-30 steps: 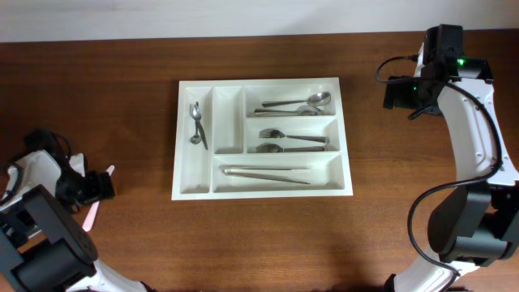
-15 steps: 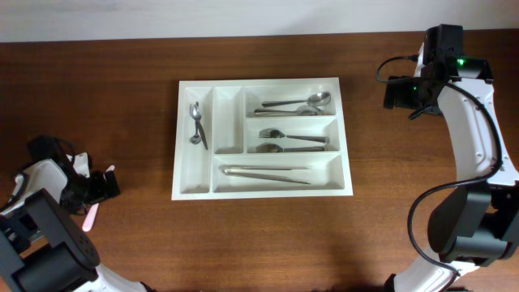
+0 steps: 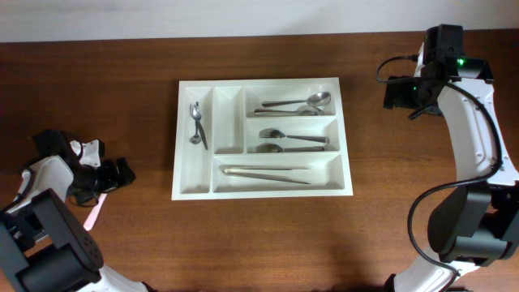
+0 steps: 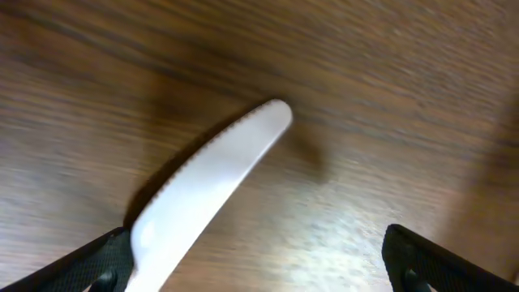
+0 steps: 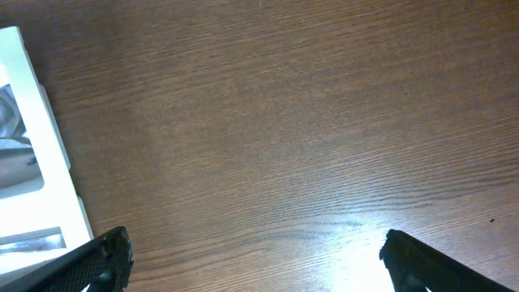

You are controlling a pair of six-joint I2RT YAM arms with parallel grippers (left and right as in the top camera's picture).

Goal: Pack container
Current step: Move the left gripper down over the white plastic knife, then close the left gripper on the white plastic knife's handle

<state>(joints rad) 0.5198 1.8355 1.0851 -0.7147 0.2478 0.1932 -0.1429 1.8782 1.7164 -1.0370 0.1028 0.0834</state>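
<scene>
The pale plastic knife's blade runs up from next to one finger. My left gripper should move back and get its fingers on both sides of the knife's narrow neck before it closes.
The container, a big white cutlery tray, lies mid-table. A spoon is in its left narrow slot, and spoons, forks and long metal pieces fill the three long slots. A pale plastic knife lies on the wood at the left. My left gripper hovers open beside it. In the left wrist view the knife's serrated blade runs up from beside one finger, with nothing gripped in the gripper. My right gripper stands open over bare wood.
The second narrow slot of the tray holds nothing. A corner of the tray shows at the left of the right wrist view. The right arm rises along the table's right side.
My left gripper has moved right and slightly up the picture, toward the tray. The right arm and the tray's contents have not moved.
</scene>
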